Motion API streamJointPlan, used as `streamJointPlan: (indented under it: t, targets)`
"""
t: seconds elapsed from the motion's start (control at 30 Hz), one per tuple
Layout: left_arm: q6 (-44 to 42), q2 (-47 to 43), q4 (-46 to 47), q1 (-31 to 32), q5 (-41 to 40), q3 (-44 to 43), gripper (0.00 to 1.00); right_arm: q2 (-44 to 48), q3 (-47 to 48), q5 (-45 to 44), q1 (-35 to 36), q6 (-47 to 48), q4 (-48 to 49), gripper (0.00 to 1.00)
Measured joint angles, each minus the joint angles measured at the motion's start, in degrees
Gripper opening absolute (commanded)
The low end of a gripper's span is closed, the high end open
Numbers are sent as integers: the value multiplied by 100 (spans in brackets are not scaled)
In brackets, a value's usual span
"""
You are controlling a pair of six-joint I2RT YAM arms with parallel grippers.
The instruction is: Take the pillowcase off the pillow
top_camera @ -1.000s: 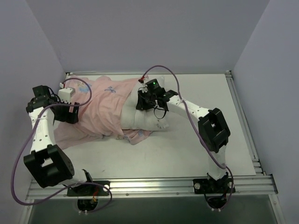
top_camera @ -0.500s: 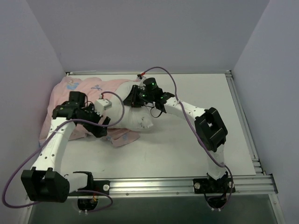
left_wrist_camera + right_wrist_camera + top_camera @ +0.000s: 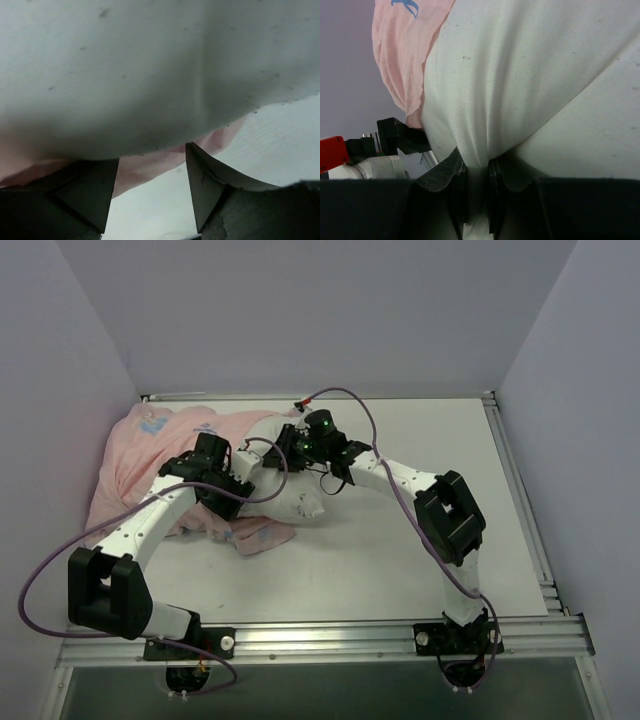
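The white pillow (image 3: 145,132) bulges out over my open left gripper, so next my left gripper grabs only the pink pillowcase (image 3: 201,522) before my right gripper pulls the pillow away.
The white pillow (image 3: 290,498) lies at the table's middle left, its left part still under the pale pink pillowcase (image 3: 150,455), which is bunched toward the far left corner. My right gripper (image 3: 282,448) is shut on a fold of the pillow's fabric at its far edge; in the right wrist view the white cloth (image 3: 520,75) is pinched between the pads (image 3: 476,167), with the pink pillowcase (image 3: 400,50) at upper left. My left gripper (image 3: 243,498) is open at the pillow's near-left side; in its wrist view (image 3: 152,167) the pillow (image 3: 150,75) bulges above the jaws and pink cloth (image 3: 150,167) lies just beyond them.
A flap of the pillowcase with blue print (image 3: 262,535) sticks out from under the pillow toward the front. Purple cables loop over both arms. Grey walls close the table on three sides; a metal rail (image 3: 330,635) runs along the front edge.
My left arm has swung from the middle of the table's left edge rightward to the pillow's near-left side. The pillowcase has bunched further left. The right gripper and pillow shifted slightly left.
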State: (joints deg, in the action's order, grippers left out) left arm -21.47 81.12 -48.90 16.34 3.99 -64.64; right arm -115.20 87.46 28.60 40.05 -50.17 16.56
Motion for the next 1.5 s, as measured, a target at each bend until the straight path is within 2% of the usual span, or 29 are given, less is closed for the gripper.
streamJointPlan:
  t: [0.07,0.1,0.23,0.3,0.4,0.5,0.67,0.73,0.8,0.87,0.9,0.97,1.13,1.27,1.37,1.5]
  targets:
    - [72,-7,85,9,-214,66,67,0,-57,-13,-35,-7,39,0]
    - [103,-17,109,9,-302,85,73,0,-81,-15,-46,-13,59,0]
    - [144,-343,9,9,-428,94,78,0,-87,-15,-90,4,83,0]
    - [90,-658,-291,7,-238,-9,80,0,-87,-9,-118,11,81,0]
    - [-72,-1152,-763,7,273,-378,89,0,-87,-7,-149,26,81,0]
    - [-120,-1493,-826,9,367,-417,96,0,-87,-7,-155,28,81,0]
    - [-107,-1141,-535,-151,59,-11,96,0,-87,-7,-155,26,83,0]
    - [-103,-739,-236,-319,-85,256,90,0,-87,-7,-155,28,81,0]
    - [-61,-422,4,-442,-177,387,70,0,-87,-7,-155,31,81,0]
    - [-31,-197,254,-498,-260,431,44,0,-90,-11,-157,52,76,0]
    - [-20,-105,363,-511,-295,433,21,2,-90,-13,-157,74,72,0]
    - [-24,20,476,-573,-339,433,3,2,-98,-15,-186,131,33,0]
    - [-175,-42,507,-1069,42,435,2,87,-317,87,-446,723,-317,0]
    - [-444,-273,686,-2074,439,439,2,651,-957,173,-750,1239,-656,0]
    - [-542,-271,916,-2787,800,437,2,1416,-1665,247,-1156,1491,-824,0]
    - [-592,-269,767,-2922,1360,437,2,2092,-2374,511,-1624,1679,-944,0]
